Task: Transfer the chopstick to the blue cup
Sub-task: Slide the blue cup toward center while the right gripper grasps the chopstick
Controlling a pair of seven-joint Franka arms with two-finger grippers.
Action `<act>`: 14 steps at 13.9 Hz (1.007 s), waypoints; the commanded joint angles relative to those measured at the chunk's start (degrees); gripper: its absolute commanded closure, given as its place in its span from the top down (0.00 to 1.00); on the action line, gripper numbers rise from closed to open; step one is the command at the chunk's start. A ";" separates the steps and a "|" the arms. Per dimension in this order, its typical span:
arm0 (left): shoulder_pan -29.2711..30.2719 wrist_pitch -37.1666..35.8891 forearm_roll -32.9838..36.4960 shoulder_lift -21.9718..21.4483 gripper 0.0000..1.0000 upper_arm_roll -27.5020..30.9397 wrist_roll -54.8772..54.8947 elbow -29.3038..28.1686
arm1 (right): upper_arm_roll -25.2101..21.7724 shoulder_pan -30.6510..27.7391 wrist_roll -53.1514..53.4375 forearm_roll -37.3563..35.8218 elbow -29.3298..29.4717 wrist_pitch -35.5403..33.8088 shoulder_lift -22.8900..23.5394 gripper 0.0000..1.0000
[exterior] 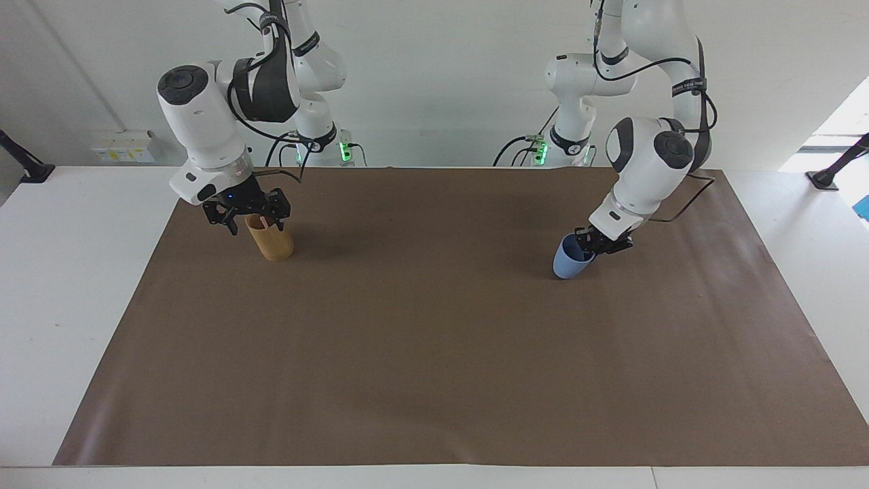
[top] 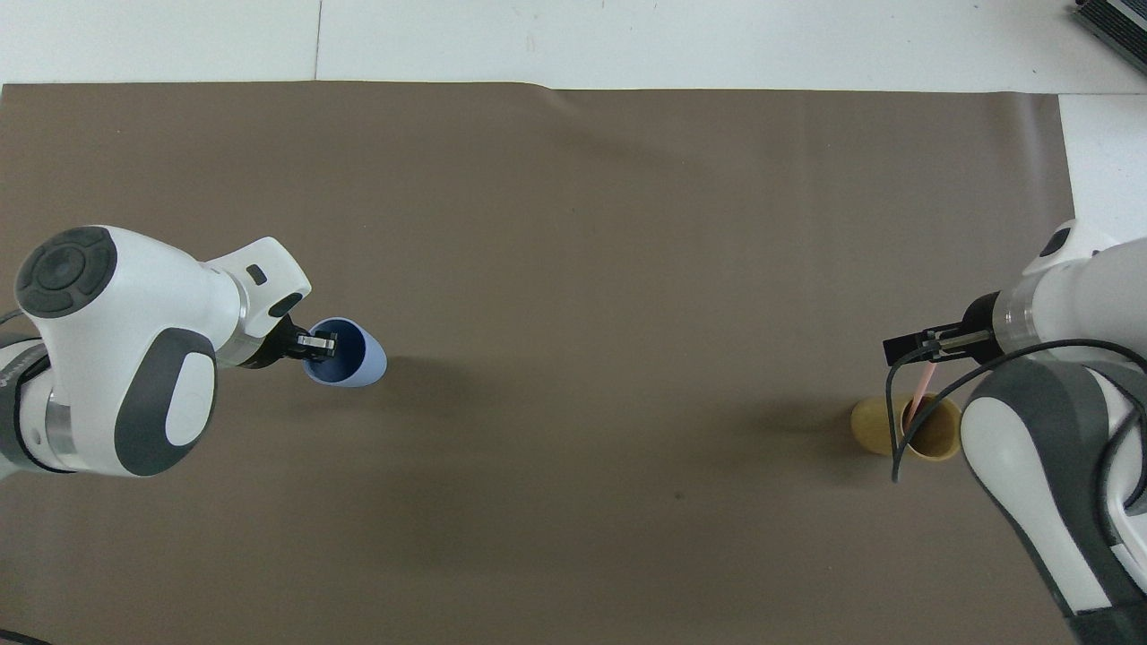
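The blue cup is being held a long way from the tan holder, so my left gripper should put the cup down at the mat's middle before my right gripper picks up the chopstick.
The blue cup is held tilted just above the brown mat toward the left arm's end; it also shows in the overhead view. My left gripper is shut on the cup's rim, one finger inside it. A pale pink chopstick stands in the tan wooden holder toward the right arm's end; its top sticks out above the rim. My right gripper is low over the holder, open, with its fingers on either side of the chopstick's top.
A brown mat covers most of the white table. The cup and the holder are far apart, both at the part of the mat nearer to the robots. A black cable of the right arm hangs over the holder.
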 commanded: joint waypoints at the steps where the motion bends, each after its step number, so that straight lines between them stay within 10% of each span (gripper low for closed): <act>1: -10.00 -0.50 -0.11 0.77 0.00 0.57 -11.07 2.55 | 0.01 -0.41 -1.64 0.98 -2.02 0.72 -1.91 1.00; 5: -22.58 2.67 3.83 6.46 0.00 0.57 -24.08 6.41 | 0.01 0.03 -2.85 0.99 -3.34 1.68 -2.00 1.00; 10: -26.47 5.84 4.55 12.89 0.00 0.57 -27.18 11.86 | 0.01 -0.06 -8.67 0.98 -2.99 1.60 -1.83 0.05; 14: -26.47 6.36 7.01 14.74 0.00 0.48 -27.27 11.87 | 0.01 -0.14 -8.58 0.98 -1.50 0.28 -1.91 0.00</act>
